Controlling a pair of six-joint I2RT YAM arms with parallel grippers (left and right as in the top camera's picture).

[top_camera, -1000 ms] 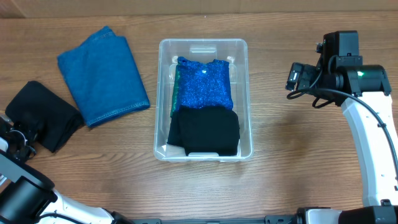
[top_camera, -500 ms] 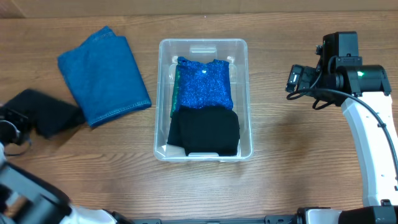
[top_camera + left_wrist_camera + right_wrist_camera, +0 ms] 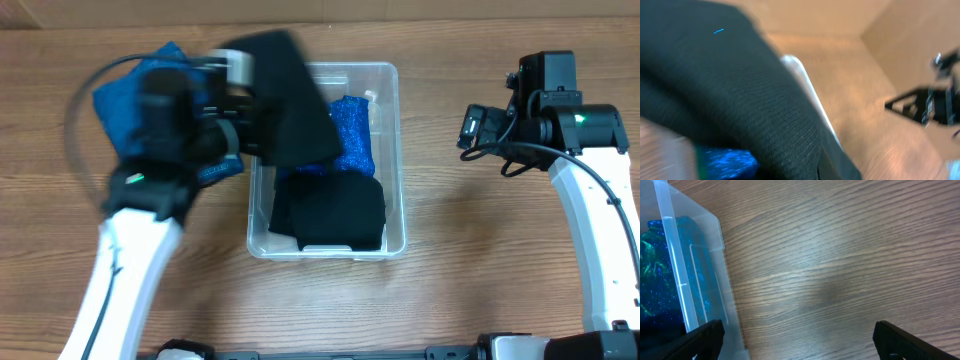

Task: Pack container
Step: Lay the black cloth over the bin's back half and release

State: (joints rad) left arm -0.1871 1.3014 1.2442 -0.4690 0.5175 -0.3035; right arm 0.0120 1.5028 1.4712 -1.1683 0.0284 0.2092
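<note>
I should pull the black cloth back with my left gripper and lower it onto the sparkly blue garment, because the cloth still slants across that garment (image 3: 314, 124).
The clear container (image 3: 392, 150) stands mid-table, holding a sparkly blue garment (image 3: 352, 135) at the back and a folded black one (image 3: 330, 212) at the front. My left gripper (image 3: 252, 122) hovers over the container's back left corner, shut on a black cloth (image 3: 290, 100) that hangs blurred over the bin. In the left wrist view that black cloth (image 3: 740, 100) slants across the frame from the upper left to the bottom middle and hides the fingers; the container's rim (image 3: 800, 75) shows behind it. My right gripper (image 3: 797, 340) stands open over bare wood, right of the container (image 3: 690, 280).
A folded blue denim cloth (image 3: 118, 100) lies left of the container, partly covered by my left arm. The right arm (image 3: 590, 200) stays along the right edge of the table.
My left gripper shut on the black cloth at the far left, lifted it and swung right to above the container. The right arm has not moved.
</note>
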